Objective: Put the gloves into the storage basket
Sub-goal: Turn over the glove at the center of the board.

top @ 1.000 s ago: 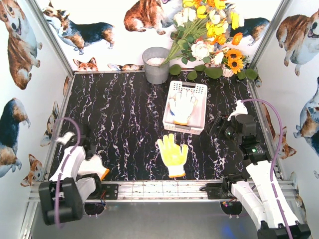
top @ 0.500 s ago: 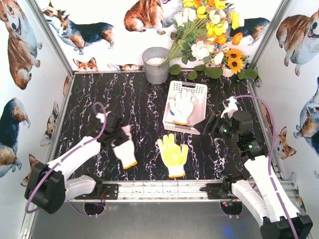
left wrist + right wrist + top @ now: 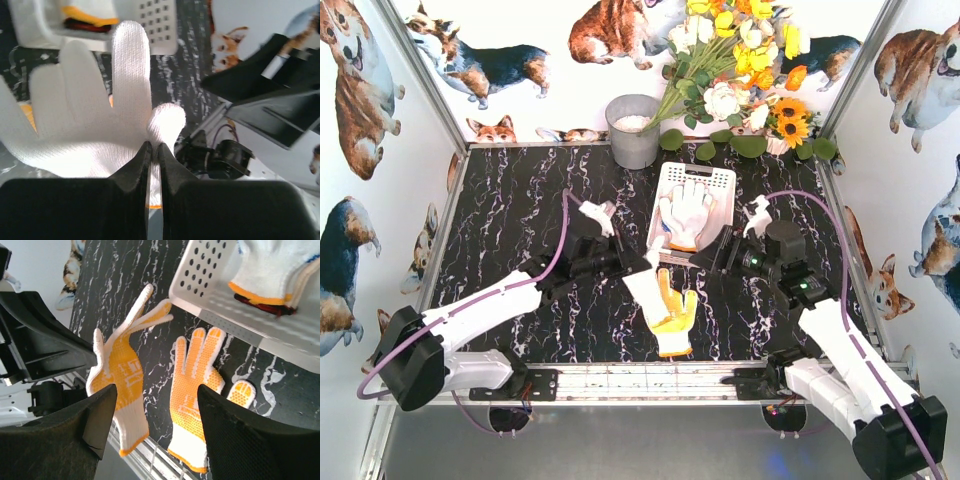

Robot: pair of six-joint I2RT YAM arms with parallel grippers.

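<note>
I should keep moving my right gripper in until its open fingers straddle that edge [image 3: 120, 332], then close it, as the held glove's loose edge [image 3: 129, 321] stands clear of the lying glove.
My left gripper [image 3: 626, 266] is shut on a white glove with an orange-dotted palm [image 3: 646, 290], holding it in the air just in front of the white storage basket [image 3: 698, 172]. In the left wrist view the jaws [image 3: 155, 148] pinch the glove [image 3: 95, 125] near its thumb. A yellow-dotted glove [image 3: 673, 312] lies flat on the table below it. The basket holds stacked gloves [image 3: 686, 210]. My right gripper [image 3: 716, 256] is open and empty by the basket's near right corner. The right wrist view shows both gloves, the held one [image 3: 120, 375] and the lying one [image 3: 197, 390].
A grey metal bucket [image 3: 633, 130] stands behind the basket to its left. A bunch of flowers [image 3: 740, 70] fills the back right corner. The black marble table [image 3: 520, 220] is walled on three sides. The two grippers are close together over the lying glove.
My left arm has swung from the near left corner to the middle, carrying the glove up to the basket's front. My right gripper has moved left toward the basket.
</note>
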